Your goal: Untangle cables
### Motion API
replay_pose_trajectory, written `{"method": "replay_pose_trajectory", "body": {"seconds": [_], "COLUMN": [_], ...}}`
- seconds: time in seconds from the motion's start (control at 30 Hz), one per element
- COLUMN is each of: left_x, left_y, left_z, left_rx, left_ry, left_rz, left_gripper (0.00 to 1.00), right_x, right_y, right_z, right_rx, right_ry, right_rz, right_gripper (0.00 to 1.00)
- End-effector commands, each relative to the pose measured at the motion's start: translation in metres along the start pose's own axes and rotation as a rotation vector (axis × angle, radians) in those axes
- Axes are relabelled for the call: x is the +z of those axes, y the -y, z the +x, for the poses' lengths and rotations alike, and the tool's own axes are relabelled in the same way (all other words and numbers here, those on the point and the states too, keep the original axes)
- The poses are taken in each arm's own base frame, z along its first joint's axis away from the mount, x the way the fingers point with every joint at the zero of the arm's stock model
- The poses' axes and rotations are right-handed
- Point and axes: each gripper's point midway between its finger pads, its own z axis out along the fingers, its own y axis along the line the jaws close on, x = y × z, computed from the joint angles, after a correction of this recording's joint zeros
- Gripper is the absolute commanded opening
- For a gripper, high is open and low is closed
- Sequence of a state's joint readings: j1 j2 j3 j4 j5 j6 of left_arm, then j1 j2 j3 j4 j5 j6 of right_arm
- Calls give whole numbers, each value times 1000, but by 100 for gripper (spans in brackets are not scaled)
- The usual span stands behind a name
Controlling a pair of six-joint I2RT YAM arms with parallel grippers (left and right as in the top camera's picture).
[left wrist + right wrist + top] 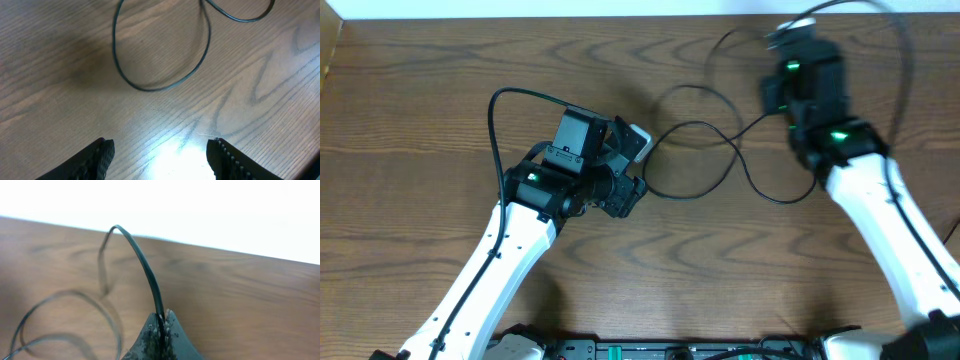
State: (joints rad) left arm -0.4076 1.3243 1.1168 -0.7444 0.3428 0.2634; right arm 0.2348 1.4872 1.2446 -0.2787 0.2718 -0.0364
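My right gripper should keep pulling the black cable toward the open wood (pixel 935 130) until the loops spread out, and then let go, because it holds the cable clear of its loose loops (pixel 705 160).
A thin black cable (pixel 736 142) lies in loose crossing loops on the wooden table between the two arms. My right gripper (pixel 788 38) is raised near the table's far edge. In the right wrist view it (pixel 163 315) is shut on this cable (pixel 145 265), which arches up out of the fingertips and drops to blurred loops at the left. My left gripper (pixel 632 148) sits just left of the loops. In its wrist view it (pixel 162 150) is open with bare wood between the fingers, and a loop of the cable (pixel 145 89) lies ahead of them, untouched.
The table's far edge (pixel 620 18) meets a white wall close behind the right gripper. The arms' own thicker black cables (pixel 492 110) (pixel 908 50) arc beside the left arm and over the right arm. The arm bases stand along the near edge (pixel 670 350).
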Motion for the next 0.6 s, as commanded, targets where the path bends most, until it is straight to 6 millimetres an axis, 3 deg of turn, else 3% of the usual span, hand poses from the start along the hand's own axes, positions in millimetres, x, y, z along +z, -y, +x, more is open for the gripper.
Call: {"method": "replay_pose_trajectory", "body": {"seconds": [0.0, 0.1, 0.13, 0.23, 0.37, 0.57], "left_x": [1, 1, 1, 1, 1, 1], "left_y": [2, 2, 2, 2, 2, 2], "left_z": [0, 0, 0, 0, 0, 0], "left_rx": [5, 5, 5, 5, 5, 5], "left_ry": [-2, -2, -2, -2, -2, -2], "left_rz": [16, 16, 16, 16, 16, 16], "left_gripper": [65, 64, 65, 65, 64, 64], "right_x": [-15, -27, -35, -53, -81, -119], "right_y": [98, 166, 206, 264, 321, 370], "right_z": [-6, 5, 16, 39, 75, 124], "right_rx": [92, 213, 303, 455, 623, 841], "right_ry": [18, 18, 15, 19, 6, -10], "right_rz": [325, 512, 613, 744, 885, 1030], "right_gripper": [1, 1, 1, 1, 1, 1]}}
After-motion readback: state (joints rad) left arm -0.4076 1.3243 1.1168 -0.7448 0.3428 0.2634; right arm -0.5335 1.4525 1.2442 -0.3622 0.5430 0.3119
